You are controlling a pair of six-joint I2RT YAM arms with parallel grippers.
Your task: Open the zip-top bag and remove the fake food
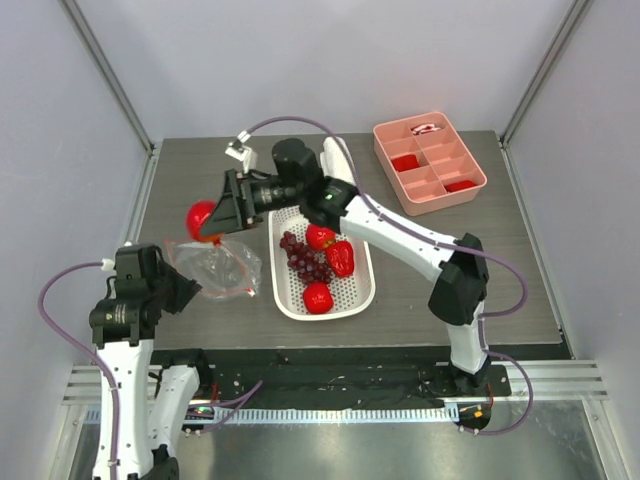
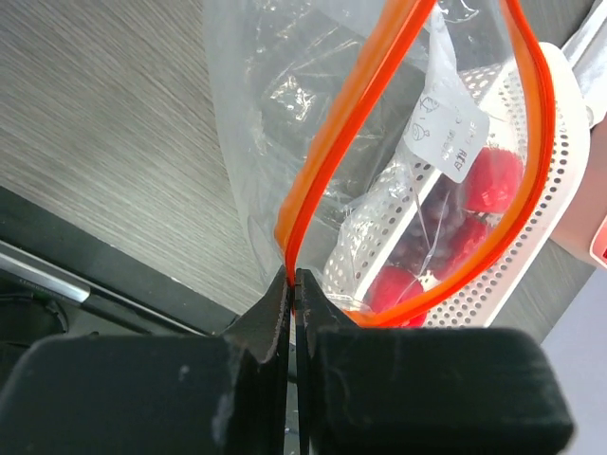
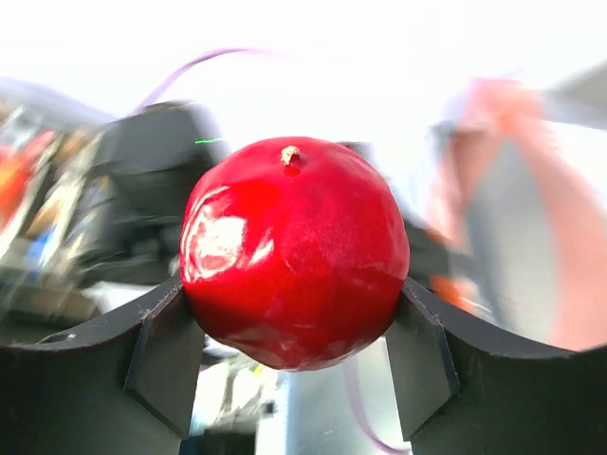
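The red apple is above, with the clear bag empty point(image 1: 222, 268) below it, so my left gripper should keep holding the bag's orange-red strip point(image 2: 329, 156) until the apple moves away, and then let go.
The clear zip-top bag point(image 1: 212, 268) hangs over the table left of the white basket, its orange-red zip strip point(image 2: 327, 161) pulled open in a loop. My left gripper point(image 2: 293, 275) is shut on the strip at the bag's near end. My right gripper point(image 1: 210, 220) is shut on a glossy red apple point(image 3: 294, 251) and holds it in the air just above the bag's far end point(image 1: 202, 216). The basket holds a dark grape bunch point(image 1: 303, 257), a red bell pepper point(image 1: 341, 257) and two red fruits point(image 1: 318, 297). The bag looks empty.
The white perforated basket point(image 1: 360, 295) stands at the table's middle. A pink divided tray point(image 1: 428, 160) with flat red pieces sits at the back right. The right arm reaches across above the basket's far end.
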